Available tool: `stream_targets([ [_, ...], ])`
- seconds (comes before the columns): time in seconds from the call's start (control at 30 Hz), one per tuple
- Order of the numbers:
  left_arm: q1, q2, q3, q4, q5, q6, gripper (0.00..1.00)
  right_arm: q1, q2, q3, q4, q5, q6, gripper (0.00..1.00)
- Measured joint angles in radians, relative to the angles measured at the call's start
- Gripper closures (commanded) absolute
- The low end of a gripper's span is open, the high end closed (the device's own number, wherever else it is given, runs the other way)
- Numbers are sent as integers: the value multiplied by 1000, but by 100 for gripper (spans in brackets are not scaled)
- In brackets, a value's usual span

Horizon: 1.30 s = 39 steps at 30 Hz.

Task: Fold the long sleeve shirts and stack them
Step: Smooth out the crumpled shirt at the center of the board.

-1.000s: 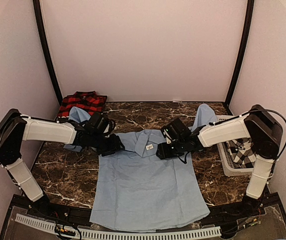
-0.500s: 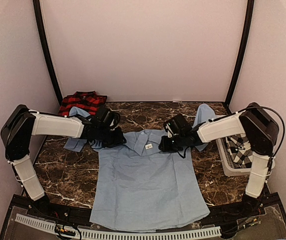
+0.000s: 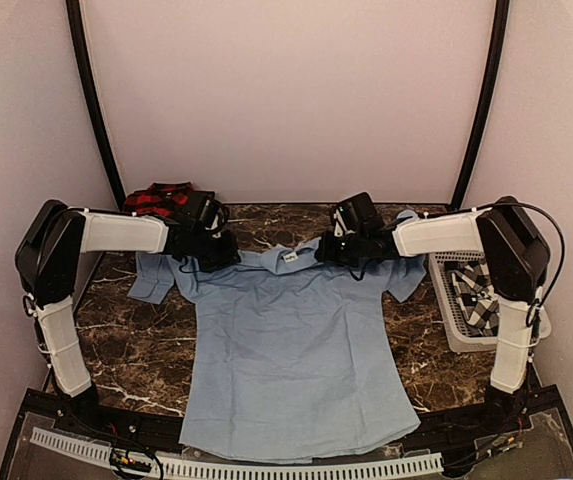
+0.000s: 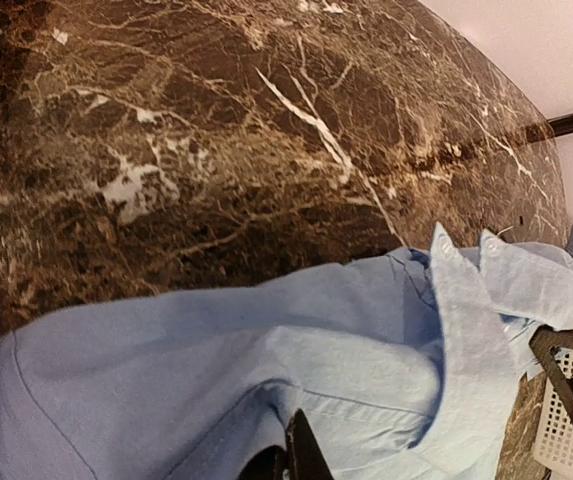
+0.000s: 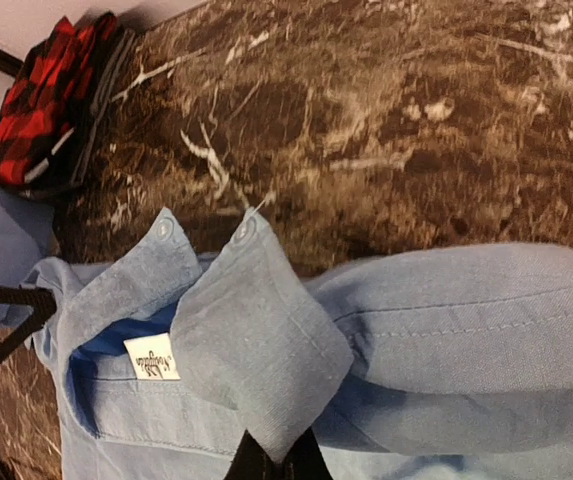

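Note:
Next, I open my left gripper and smooth the light blue shirt's shoulder flat, since it has a raised fold (image 4: 278,372), before I lift the sleeve's cuff (image 3: 149,290).
The light blue shirt (image 3: 291,350) lies face down on the marble table (image 3: 116,340), collar toward the back, hem at the near edge. My left gripper (image 3: 228,255) is shut on the cloth at its left shoulder, pinching a ridge of fabric (image 4: 266,400). My right gripper (image 3: 324,250) is shut on the right shoulder beside the collar (image 5: 251,340), whose corner covers the fingertips. The red-and-black plaid shirt (image 3: 161,198) sits folded at the back left, also seen as the plaid shirt (image 5: 51,100). The black-and-white checked shirt (image 3: 478,297) lies in the basket.
A white lattice basket (image 3: 456,338) stands at the table's right edge. Black frame posts (image 3: 91,100) rise at both back corners before the pale walls. A white slotted rail (image 3: 266,468) runs along the near edge.
Both grippers have shut on the blue shirt's shoulders and moved toward the back of the table, drawing the collar end back with them and stretching the shirt.

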<state>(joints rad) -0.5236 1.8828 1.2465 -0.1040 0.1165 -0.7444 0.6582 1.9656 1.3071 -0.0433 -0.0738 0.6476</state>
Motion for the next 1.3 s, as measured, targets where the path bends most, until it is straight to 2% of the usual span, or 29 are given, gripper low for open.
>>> stream_targets([
  [0.07,19,39,47,-1,6,6,98,-26,40,65,-2,-8,16,100],
  [0.13,33,73,86,-2,8,9,92,-48,89,137,-1,-11,25,99],
  [0.2,46,108,130,-6,8,13,75,-69,148,223,-2,-21,34,86],
  [0.23,51,121,146,-7,7,18,62,-80,179,267,0,-29,36,78],
  [0.27,56,134,164,-11,6,19,57,-92,210,309,0,-41,41,70],
  [0.3,61,145,180,-14,6,23,47,-104,239,348,0,-53,47,63],
  [0.37,67,157,203,-22,4,30,35,-126,286,412,-3,-73,55,52],
  [0.4,69,159,214,-30,2,30,31,-137,311,449,-8,-87,48,49],
  [0.5,72,159,248,-43,-3,43,22,-160,354,531,-35,-109,31,43],
  [0.6,73,157,266,-52,-11,63,20,-174,349,561,-57,-111,-1,41],
  [0.67,73,151,267,-68,-21,77,22,-172,330,552,-62,-115,-23,44],
  [0.87,73,98,243,-85,-20,95,43,-130,230,420,-74,-113,-98,69],
  [1.03,65,35,183,-84,-1,101,51,-55,201,373,-85,-108,-164,81],
  [1.3,-17,13,74,-77,18,85,57,22,266,422,-92,-131,-184,86],
])
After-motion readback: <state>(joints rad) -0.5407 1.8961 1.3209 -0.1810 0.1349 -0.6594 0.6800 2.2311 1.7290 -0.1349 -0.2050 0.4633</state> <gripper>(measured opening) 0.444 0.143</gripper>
